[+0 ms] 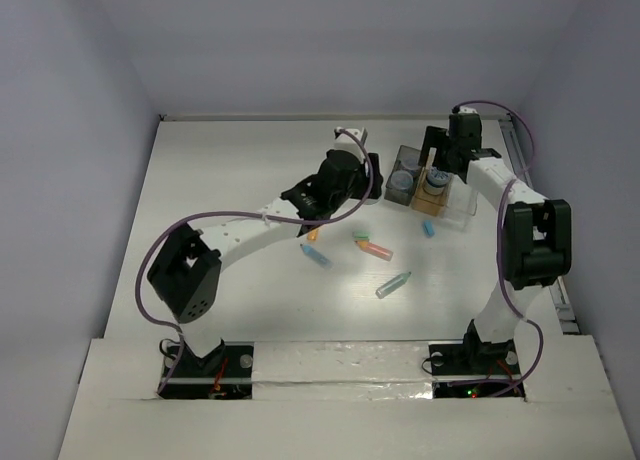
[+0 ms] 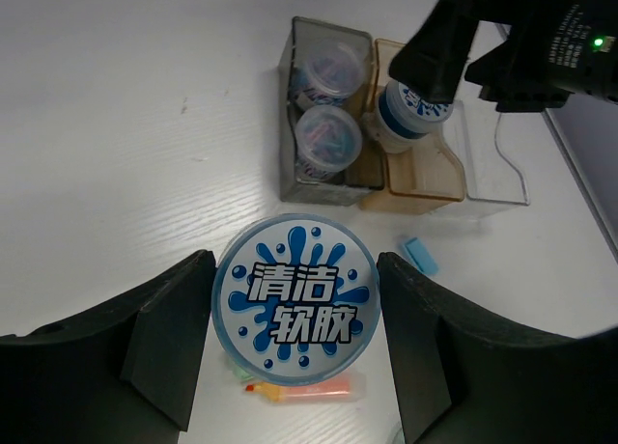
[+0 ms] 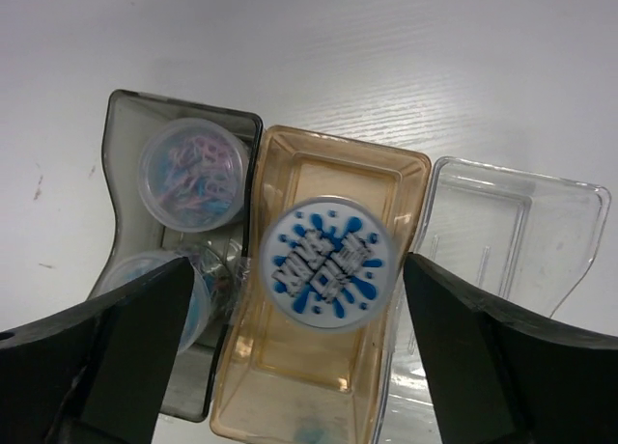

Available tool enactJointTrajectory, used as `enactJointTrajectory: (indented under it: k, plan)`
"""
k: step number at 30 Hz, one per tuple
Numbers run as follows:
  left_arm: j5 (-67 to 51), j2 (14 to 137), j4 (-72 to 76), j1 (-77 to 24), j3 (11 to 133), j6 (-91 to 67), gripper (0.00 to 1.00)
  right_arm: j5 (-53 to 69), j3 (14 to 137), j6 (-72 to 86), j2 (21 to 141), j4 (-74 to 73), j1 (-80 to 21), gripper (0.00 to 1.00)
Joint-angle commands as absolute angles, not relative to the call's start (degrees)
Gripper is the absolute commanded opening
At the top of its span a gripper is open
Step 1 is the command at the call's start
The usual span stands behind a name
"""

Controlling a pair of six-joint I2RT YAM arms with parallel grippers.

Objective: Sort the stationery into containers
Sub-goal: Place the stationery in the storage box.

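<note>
The tan tray [image 1: 436,183] is blocked by my right gripper, so I should move my right gripper back before my left gripper puts its jar in the tray's front end [image 1: 429,203].
My left gripper [image 2: 294,265] is shut on a round jar with a blue-white top [image 2: 294,307] and holds it above the table, left of the trays. Three joined trays stand at the back right: dark grey [image 3: 121,116], tan [image 3: 290,367], clear [image 3: 541,222]. The dark grey tray holds two jars with clear lids [image 3: 188,174]. My right gripper [image 3: 297,265] is open over the tan tray, with another blue-white jar [image 3: 326,261] loose and blurred between its fingers. Pastel sticks lie on the table: light blue [image 1: 315,255], orange [image 1: 377,250], mint green [image 1: 393,284].
A short blue stick [image 1: 428,228] lies just in front of the trays. An orange stick [image 2: 304,391] and a green one lie under the held jar. White walls enclose the table on the left, back and right.
</note>
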State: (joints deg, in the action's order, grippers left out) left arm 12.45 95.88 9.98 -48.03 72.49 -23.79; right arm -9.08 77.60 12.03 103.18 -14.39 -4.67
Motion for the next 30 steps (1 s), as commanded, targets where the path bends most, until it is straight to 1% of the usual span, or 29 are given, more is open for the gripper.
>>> enactJointTrajectory:
  k: [1,6,8,9,10,12,13,14,15,16,18,22,25,30]
  plan:
    - [11.25,97.55,13.45,-49.65,80.22,-22.41,0.12,-9.49,80.77,12.92,102.04,-10.90,-3.69,0.99]
    - [10.55,103.52,12.92,-51.50,86.30,-21.36,0.12,-9.75,79.29,13.53,98.71,-11.51,-3.16,1.00]
    - [9.58,105.72,13.18,-52.11,89.72,-21.18,0.12,-10.90,77.44,14.85,94.51,-10.81,-3.16,0.97]
    - [9.41,108.08,13.18,-52.12,91.04,-21.01,0.12,-11.25,74.30,15.38,92.66,-10.11,-3.16,0.96]
    - [8.88,109.41,12.84,-52.12,93.75,-20.74,0.12,-12.47,72.44,16.95,90.64,-8.45,-3.16,0.89]
    - [8.35,113.09,12.31,-52.65,96.84,-20.57,0.12,-13.27,68.58,18.45,84.05,-6.43,-3.16,0.71]
    - [8.00,114.42,11.78,-52.65,99.90,-20.39,0.12,-13.79,65.07,20.20,81.94,-5.11,-2.64,0.38]
    - [7.91,115.48,11.34,-52.65,101.50,-20.39,0.12,-15.28,63.39,21.00,79.74,-4.66,-2.64,0.19]
    - [7.82,117.75,10.90,-52.65,102.91,-20.39,0.12,-15.99,61.72,21.79,75.63,-4.22,-2.64,0.08]
    - [7.47,118.82,10.90,-52.65,105.36,-20.30,0.12,-16.95,58.48,23.01,73.50,-3.35,-2.64,0.00]
    - [6.95,121.97,11.16,-52.65,107.39,-20.21,0.12,-17.31,55.65,23.99,67.71,-2.73,-2.64,0.00]
    - [4.58,127.52,10.64,-53.17,115.55,-20.83,0.12,-15.82,51.86,25.22,60.32,-2.98,-2.64,0.00]
    - [4.04,131.30,8.70,-53.17,121.00,-21.44,0.12,-14.94,51.33,24.44,57.40,-4.65,-2.64,0.01]
    - [3.78,134.91,8.70,-53.70,124.62,-21.80,0.12,-12.13,50.89,24.08,53.18,-5.80,-2.64,0.05]
